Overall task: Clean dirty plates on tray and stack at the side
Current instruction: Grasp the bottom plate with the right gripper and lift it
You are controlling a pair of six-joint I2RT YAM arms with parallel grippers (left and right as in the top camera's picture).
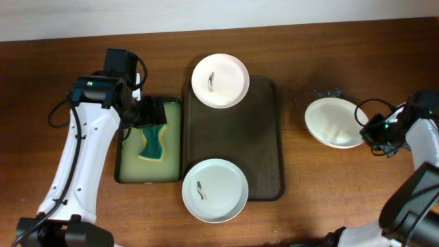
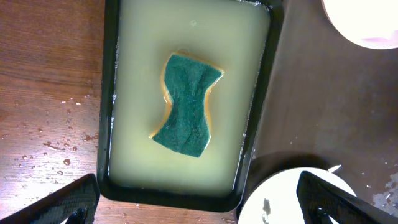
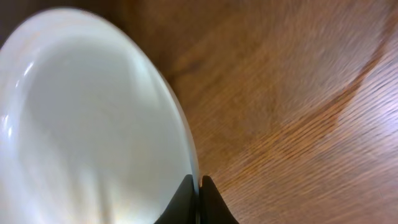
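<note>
My gripper will lift the green and yellow sponge (image 2: 187, 104), which has a narrow, creased waist (image 2: 188, 107). Because of that waist, the sponge will fold inward there, with its ends flaring, as it is lifted.
Two dirty white plates with dark smudges sit on the dark brown tray (image 1: 264, 137): one at the far end (image 1: 219, 80), one at the near end (image 1: 215, 190). A third white plate (image 1: 334, 122), with no smudge showing, is right of the tray, tilted. My right gripper (image 1: 367, 130) is shut on its rim (image 3: 194, 186); the plate fills the left of the right wrist view (image 3: 87, 124). My left gripper (image 2: 199, 202) is open and empty above the small tray, over its end. One dirty plate (image 2: 280, 202) shows in the left wrist view.
A small dark-rimmed tray (image 1: 121, 165) with pale green-yellow liquid lies left of the big tray; a green and yellow sponge (image 1: 153, 142) lies in it, also seen in the left wrist view (image 2: 185, 106). Water drops dot the wood (image 2: 59, 149). Another plate's edge (image 2: 367, 22) shows.
</note>
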